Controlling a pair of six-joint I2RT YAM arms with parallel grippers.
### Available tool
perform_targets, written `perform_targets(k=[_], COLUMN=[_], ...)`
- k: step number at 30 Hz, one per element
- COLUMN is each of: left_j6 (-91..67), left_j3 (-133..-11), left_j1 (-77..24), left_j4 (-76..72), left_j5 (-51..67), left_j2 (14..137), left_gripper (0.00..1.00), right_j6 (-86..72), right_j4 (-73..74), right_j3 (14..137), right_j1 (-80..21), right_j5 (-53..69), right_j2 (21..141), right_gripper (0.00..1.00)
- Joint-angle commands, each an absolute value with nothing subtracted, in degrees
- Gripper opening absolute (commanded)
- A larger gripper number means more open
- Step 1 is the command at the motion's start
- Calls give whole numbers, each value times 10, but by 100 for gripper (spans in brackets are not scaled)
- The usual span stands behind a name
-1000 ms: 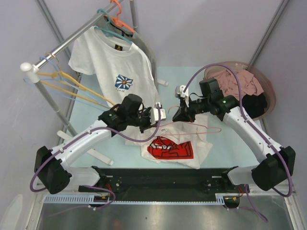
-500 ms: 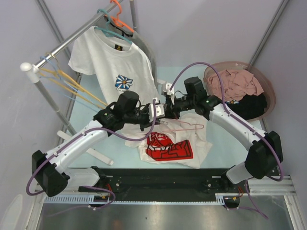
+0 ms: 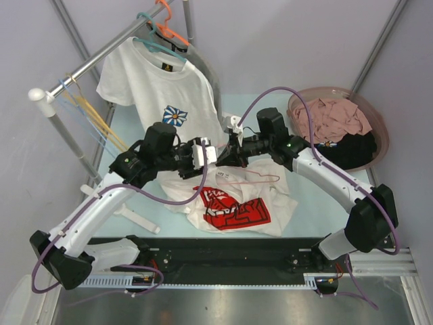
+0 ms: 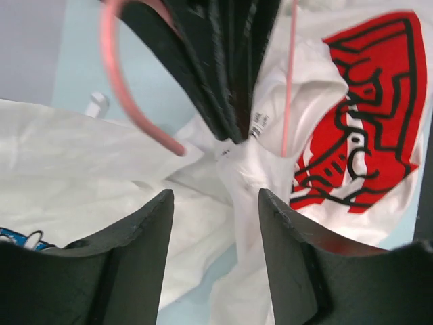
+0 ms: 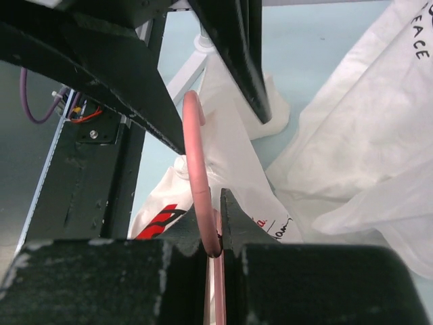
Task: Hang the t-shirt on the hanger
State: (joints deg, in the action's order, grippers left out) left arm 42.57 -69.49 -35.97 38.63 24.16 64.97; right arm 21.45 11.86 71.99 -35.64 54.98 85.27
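Note:
The hanger's far end [image 3: 277,178] is outside the t-shirt's collar. Next, my left gripper pinches the collar and hanger [image 4: 242,154] together so that my right gripper can let go of the hanger's hook.
The t-shirt [image 3: 233,206], white with a red print, lies crumpled on the table between the arms. Its neck fabric [image 4: 237,162] bunches up against the right gripper's fingertips. The thin pink hanger [image 3: 252,178] lies over the shirt, and my right gripper [image 3: 226,157] is shut on its curved hook [image 5: 195,156]. My left gripper [image 3: 205,153] faces it from the left, just apart. In the left wrist view the left gripper [image 4: 216,250] stands open above shirt folds with nothing between its fingers [image 4: 145,250].
A white daisy-print t-shirt [image 3: 162,88] hangs on a teal hanger from the metal rack rail [image 3: 101,57], beside yellow hangers [image 3: 91,112]. A brown basin [image 3: 369,112] of clothes sits at the back right. The rack's white foot [image 3: 135,217] lies left of the shirt.
My left gripper was shut and now stands open, and its arm has drawn back to the left. The right gripper has carried the hanger leftward over the shirt.

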Motion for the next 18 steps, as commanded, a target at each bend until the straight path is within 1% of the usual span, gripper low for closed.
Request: perform_targets(k=[1,4,7,9,11,12,13,14,15,16,17,18], left_j6=[504,500,493,493,490,489,487,486,485,467,455,442], left_j3=[-695,-693,-690,-690,-685,-683,-681,-682,-684,-684,-684,-686], left_j1=[-359,-360,-367,-376,-387,-390,-399,-402,-405,-410,-410,-410], left_j4=[453,443,422,409,400,394,391,390,391,386,378,365], left_j5=[240,257,269,276,278,279,278,279,286,284,283,282], left_j2=[657,674,692,700,715,719,728,731,735,737,739,740], left_gripper=[59,61,61,58,53,48,38,31,19,0,0,1], right_j6=[207,206,204,202,201,202,202,201,198,194,190,179], right_j4=[63,60,55,53,52,53,53,53,54,54,58,60], right_j3=[722,722,722,722,722,722,722,722,722,722,722,722], right_j1=[-363,-364,-366,-367,-371,-371,-371,-371,-371,-370,-369,-365], right_j5=[576,572,569,568,567,566,565,563,561,557,544,533], right_j2=[838,834,830,825,817,816,810,807,803,799,790,785], right_gripper=[0,0,0,0,0,0,0,0,0,0,0,9])
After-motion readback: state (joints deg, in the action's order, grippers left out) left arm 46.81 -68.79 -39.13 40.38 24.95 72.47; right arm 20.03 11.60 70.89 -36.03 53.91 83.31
